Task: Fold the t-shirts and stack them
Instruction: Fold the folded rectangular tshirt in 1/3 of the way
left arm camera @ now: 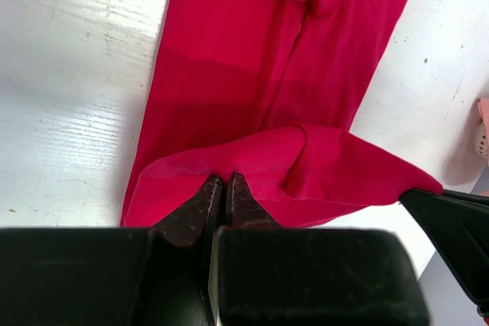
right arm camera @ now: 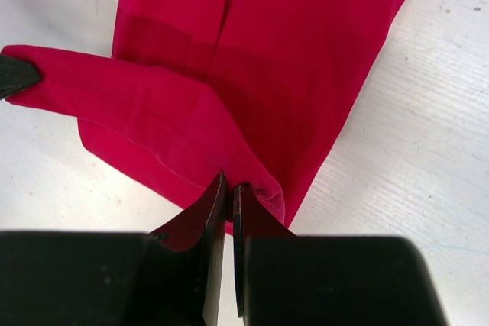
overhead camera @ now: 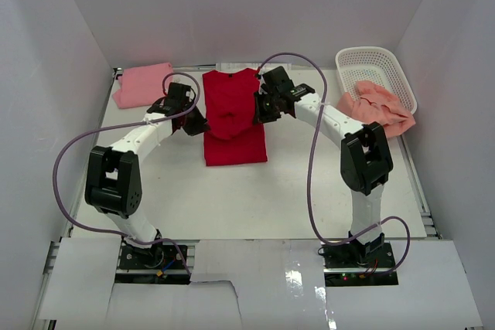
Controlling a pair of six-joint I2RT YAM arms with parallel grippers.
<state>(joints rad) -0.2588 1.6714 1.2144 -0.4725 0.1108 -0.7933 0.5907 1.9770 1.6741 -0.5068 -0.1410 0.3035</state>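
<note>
The red t-shirt's lifted edge (overhead camera: 232, 127) stretches straight across the piece of cloth. My left gripper keeps laying the t-shirt's corner onto the cloth (overhead camera: 213, 120) below and releases there.
A bright red t-shirt (overhead camera: 232, 121) lies in a long strip mid-table, its near end lifted and carried toward the far end. My left gripper (overhead camera: 195, 123) is shut on the lifted edge's left corner, where the cloth (left arm camera: 252, 166) bunches at the tips (left arm camera: 225, 179). On the right corner my right gripper (overhead camera: 259, 108) is shut too, pinching red fabric (right arm camera: 183, 127) at its tips (right arm camera: 230, 185). A folded light pink t-shirt (overhead camera: 143, 84) rests at the back left. The salmon-peach t-shirt (overhead camera: 379, 108) hangs crumpled over the basket's edge.
A white lattice basket (overhead camera: 375, 67) stands at the back right. White walls close in the table on three sides. Purple cables loop over both arms. Bare white tabletop (overhead camera: 255, 199) lies between the red shirt and the arm bases.
</note>
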